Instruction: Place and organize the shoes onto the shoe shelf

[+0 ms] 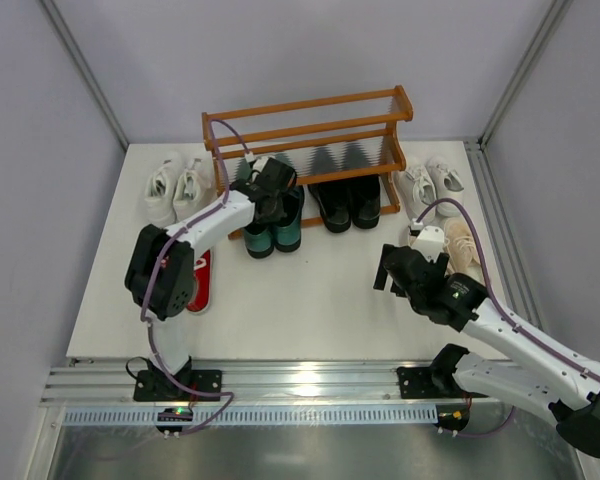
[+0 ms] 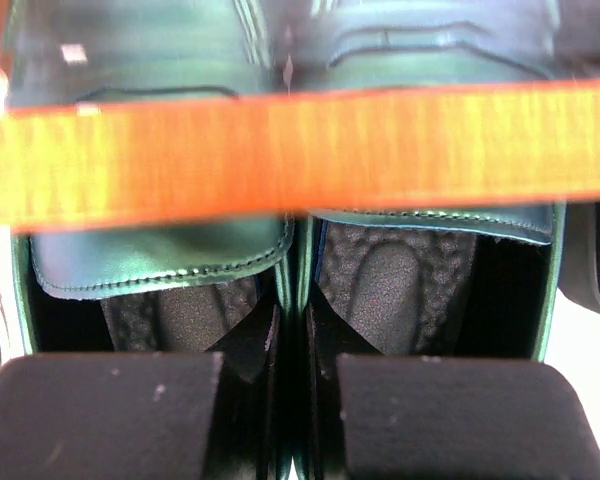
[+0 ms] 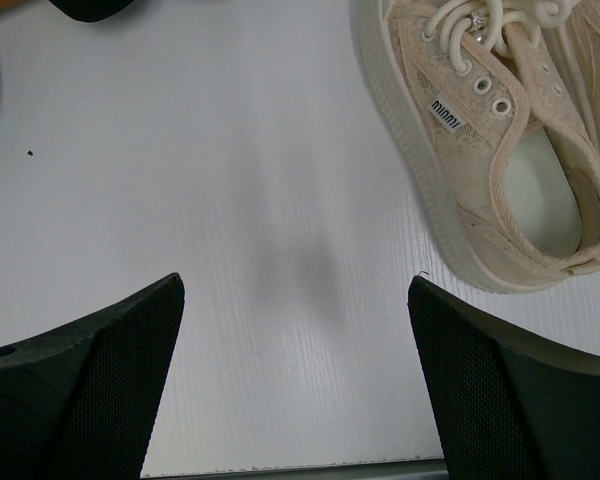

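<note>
My left gripper should go on pushing, because the dark green loafers' toes (image 2: pixel 150 60) are straight under the orange rail (image 2: pixel 300 152). It should let go once the loafers' tongues pass under the rail.
My left gripper (image 1: pixel 271 196) is shut on the glossy dark green loafers (image 1: pixel 275 228), pinching their two inner walls together (image 2: pixel 298 330). The pair sits at the front of the shoe shelf (image 1: pixel 310 125), toes on the lowest tier, under the tier above. An orange shelf rail (image 2: pixel 300 150) crosses just above the loafers' tongues. Black loafers (image 1: pixel 345 200) rest on the lowest tier to the right. My right gripper (image 1: pixel 400 268) hovers open over bare table (image 3: pixel 295 285), left of the beige sneakers (image 3: pixel 490 150) (image 1: pixel 462 245). A red sneaker (image 1: pixel 200 282) lies partly hidden behind my left arm.
One white sneaker pair (image 1: pixel 175 185) stands left of the shelf, another (image 1: pixel 430 180) to its right. The upper two tiers hold nothing. A black shoe heel (image 3: pixel 90 8) shows at the top left of the right wrist view. The table's near edge (image 3: pixel 300 468) lies just below my right fingers.
</note>
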Controlling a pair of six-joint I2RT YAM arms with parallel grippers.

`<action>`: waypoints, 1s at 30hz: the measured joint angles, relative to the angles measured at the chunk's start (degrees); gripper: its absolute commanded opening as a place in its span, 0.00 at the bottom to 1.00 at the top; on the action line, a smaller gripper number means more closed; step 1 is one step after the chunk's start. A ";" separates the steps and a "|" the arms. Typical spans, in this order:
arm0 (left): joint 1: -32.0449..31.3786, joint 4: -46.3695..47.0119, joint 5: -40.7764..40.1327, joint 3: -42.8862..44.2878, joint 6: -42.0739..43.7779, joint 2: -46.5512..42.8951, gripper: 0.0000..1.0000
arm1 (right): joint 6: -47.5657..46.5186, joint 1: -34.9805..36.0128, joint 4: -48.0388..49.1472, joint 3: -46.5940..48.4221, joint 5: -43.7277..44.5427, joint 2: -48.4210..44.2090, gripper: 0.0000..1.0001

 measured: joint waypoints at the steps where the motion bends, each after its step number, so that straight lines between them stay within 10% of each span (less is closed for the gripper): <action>1: 0.33 -0.04 0.00 0.66 0.20 0.72 0.00 | 0.00 0.00 0.00 -0.04 0.00 0.02 0.93; 30: 2.93 3.34 1.95 4.37 7.85 5.60 0.00 | -0.02 0.00 1.70 -1.57 0.04 0.24 0.93</action>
